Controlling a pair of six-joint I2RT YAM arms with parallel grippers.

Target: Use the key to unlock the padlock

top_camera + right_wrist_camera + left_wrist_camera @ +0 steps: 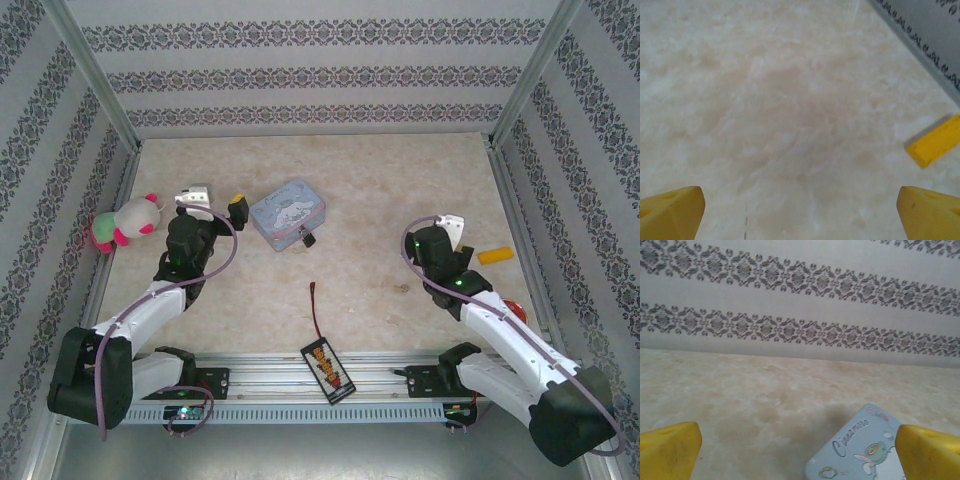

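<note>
My right gripper has its fingers open and the tabletop (386, 282) around the key is clear, so it should keep moving toward the key (402, 288) until the key is between its fingers.
The padlock (308, 239) is a tiny dark body with a thin silvery shackle, lying against the near edge of the pale-blue cartoon tin (290, 215). The key is hidden from me. My left gripper (215, 203) hovers open just left of the tin. In the left wrist view its yellow fingertips (670, 450) stand wide apart, with a corner of the tin (860, 450) low between them. My right gripper (445, 228) is open at the right of the table, well away from the padlock. Its yellow fingers (672, 212) frame bare tabletop.
A pink and white plush toy (125, 222) lies by the left wall. A yellow block (494, 256) (935, 141) sits right of the right gripper. A thin red wire runs to a black device (329, 370) on the front rail.
</note>
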